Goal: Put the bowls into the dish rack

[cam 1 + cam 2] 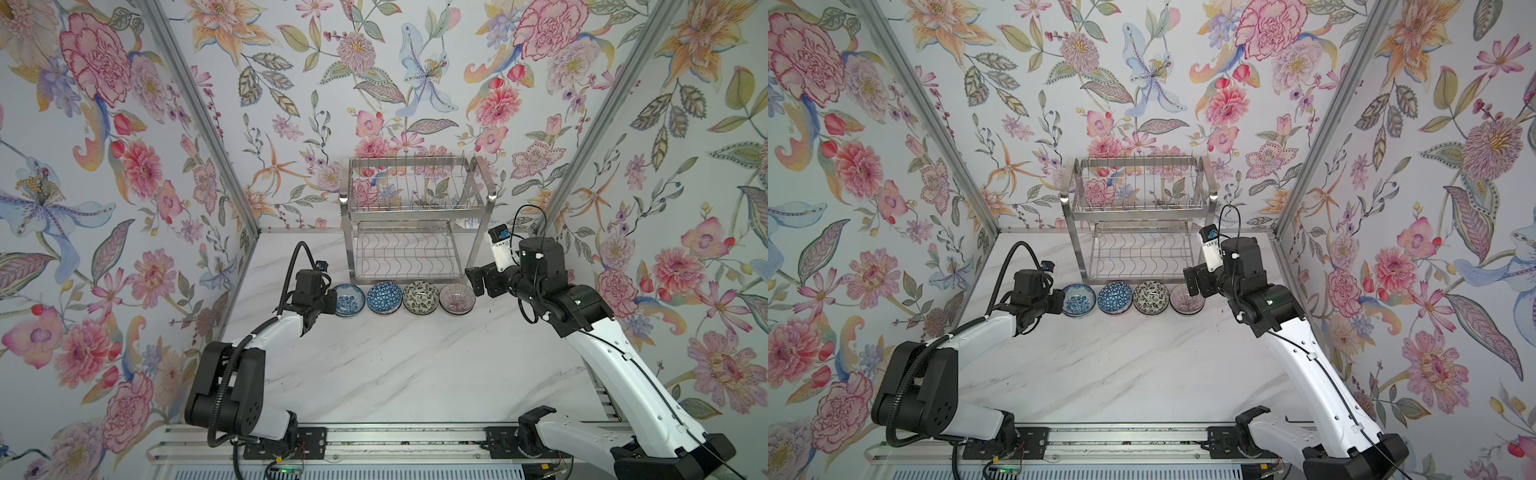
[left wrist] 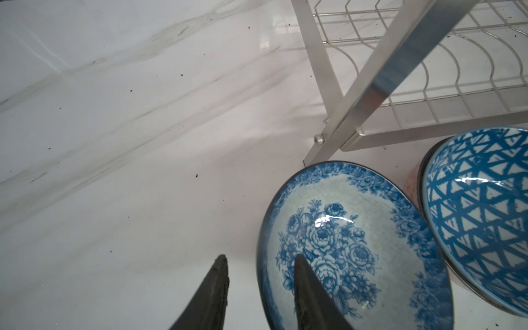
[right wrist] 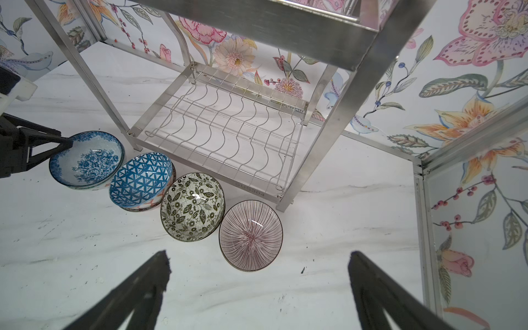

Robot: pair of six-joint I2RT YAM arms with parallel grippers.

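Next, my left gripper picks up the blue floral bowl by its rim and hands it over, because the bowl sits far from the rack's end near my right gripper.
Four of the bowls stand in a row in front of the dish rack in both top views: blue floral, blue triangles, black-and-white floral and pink radial lines. My left gripper is open and straddles the rim of the blue floral bowl, one finger inside it and one outside. My right gripper hangs wide open, holding nothing, just right of and above the pink bowl. Both shelves of the rack carry nothing.
The blue triangles bowl sits on another bowl with a coral edge. A rack leg stands close behind the blue floral bowl. Floral walls close in the white marble table on three sides.
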